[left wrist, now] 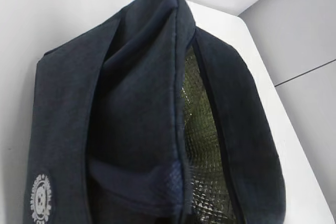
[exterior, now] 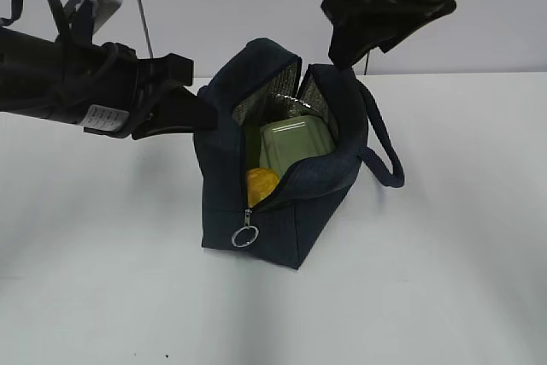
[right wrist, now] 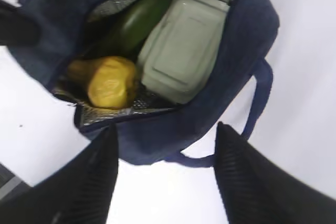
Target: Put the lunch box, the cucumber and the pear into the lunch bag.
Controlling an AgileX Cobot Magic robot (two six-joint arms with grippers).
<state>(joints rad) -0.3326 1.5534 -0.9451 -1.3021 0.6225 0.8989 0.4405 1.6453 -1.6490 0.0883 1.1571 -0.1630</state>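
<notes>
The lunch bag's opening (exterior: 291, 136) gapes wide over the lunch box, so next my left gripper steadies the bag's side while my right gripper takes the ring pull (exterior: 245, 236).
The navy lunch bag (exterior: 291, 211) stands open mid-table. Inside it lie the sage-lidded lunch box (exterior: 295, 143), the dark green cucumber (exterior: 252, 147) and the yellow pear (exterior: 261, 184). The right wrist view looks down on the lunch box (right wrist: 184, 45), the cucumber (right wrist: 139, 19) and the pear (right wrist: 107, 82) within the bag (right wrist: 247, 40). My right gripper (right wrist: 167, 127) is open and empty, and hovers above the bag's far side (exterior: 359, 49). My left gripper (exterior: 201, 90) is at the bag's left wall with its fingers shut. In the left wrist view the bag (left wrist: 136, 103) fills the frame and no fingers show.
The metal ring pull (exterior: 244, 237) hangs at the bag's near end. The loop handle (exterior: 385, 151) droops onto the white table (exterior: 444, 279) on the right. Silver lining (left wrist: 202, 129) shows inside the opening.
</notes>
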